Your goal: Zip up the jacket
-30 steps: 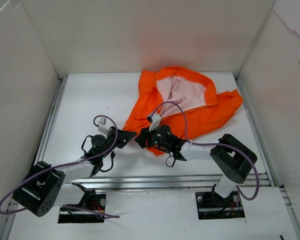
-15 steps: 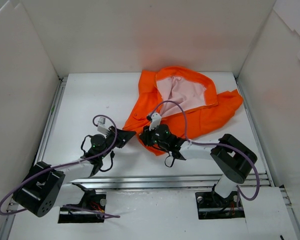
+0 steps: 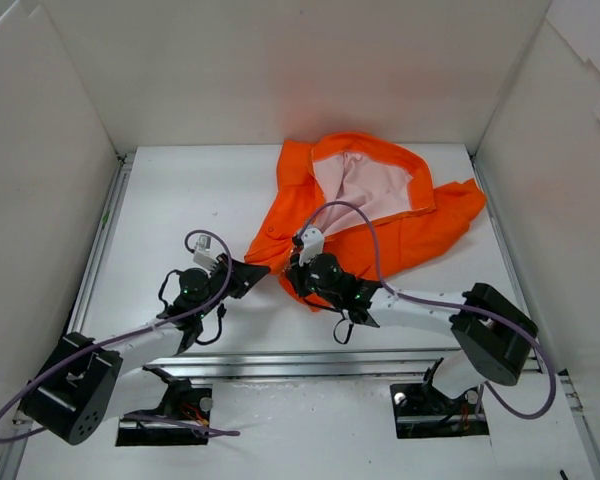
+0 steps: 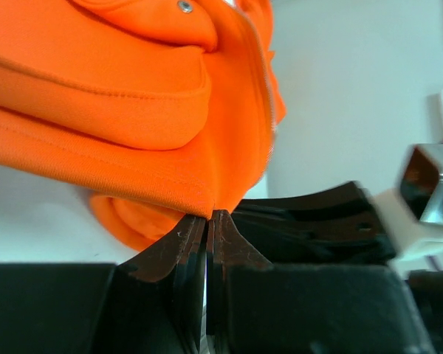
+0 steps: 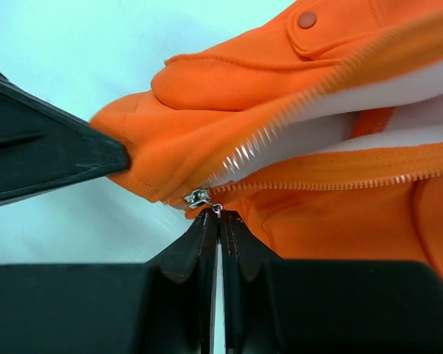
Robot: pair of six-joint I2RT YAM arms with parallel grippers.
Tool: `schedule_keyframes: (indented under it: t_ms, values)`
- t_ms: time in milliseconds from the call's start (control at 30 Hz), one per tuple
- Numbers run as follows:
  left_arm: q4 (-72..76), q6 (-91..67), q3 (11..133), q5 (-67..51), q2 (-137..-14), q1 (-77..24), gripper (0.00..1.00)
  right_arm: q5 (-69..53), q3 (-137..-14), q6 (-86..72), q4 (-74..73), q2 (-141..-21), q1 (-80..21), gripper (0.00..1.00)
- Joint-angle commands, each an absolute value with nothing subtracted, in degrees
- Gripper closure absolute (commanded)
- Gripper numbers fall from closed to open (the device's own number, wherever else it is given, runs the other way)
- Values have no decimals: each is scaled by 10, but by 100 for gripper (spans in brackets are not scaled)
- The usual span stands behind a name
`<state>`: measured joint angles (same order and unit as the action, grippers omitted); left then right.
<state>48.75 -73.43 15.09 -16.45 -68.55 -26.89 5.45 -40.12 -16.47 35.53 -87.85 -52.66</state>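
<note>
The teeth gape [image 5: 260,147] above the zipper pull, so next my left gripper pulls the hem corner [image 3: 258,258] back as my right gripper slides the zipper pull toward the collar.
The orange jacket [image 3: 420,230] lies at the back middle of the table, its pale pink lining [image 3: 365,185] showing. My left gripper [image 3: 256,270] is shut on the jacket's bottom hem corner [image 4: 199,203], the fingertips pinching the fabric edge. My right gripper [image 3: 292,276] is just to its right, shut on the small metal zipper pull [image 5: 199,197] at the bottom end of the zipper. From there the two rows of zipper teeth [image 5: 310,181] spread apart toward the upper right. The left gripper's black finger [image 5: 52,158] shows at the left of the right wrist view.
White walls [image 3: 50,200] enclose the table on three sides. A metal rail [image 3: 310,360] runs along the near edge. Purple cables [image 3: 355,225] loop over both arms. A snap button [image 4: 184,7] sits on a jacket pocket flap.
My right gripper has closed onto the zipper pull and its arm has shifted slightly. The left gripper has stayed shut on the hem.
</note>
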Motion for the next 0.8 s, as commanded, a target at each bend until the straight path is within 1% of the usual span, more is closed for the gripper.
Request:
schedule_keyframes:
  t_ms: [0,167,300,400,467,533,633,767]
  values:
    - [436,-675,167,-178,-650,-265,100,105,-437,-141,296,-802,-532,100]
    - [311,-610,170,-177,-595,-265,100,123,-478,-110,163,-762,-522,100]
    - [230,-566,173,-164,-545,-259,100,52,-533,-96,89,-780,-484,100]
    - [187,-549,178,-156,-496,-259,100,6,-555,-93,69,-815,-471,100]
    - [150,-535,185,-154,-464,-259,100,22,-559,-99,70,-828,-466,100]
    - [118,-524,199,-154,-444,-259,100,11,-564,-103,70,-839,-453,100]
    - [59,-497,210,-147,-424,-259,100,-12,-571,-112,69,-834,-432,100]
    - [22,-467,226,-143,-422,-259,100,-50,-575,-112,61,-812,-422,100]
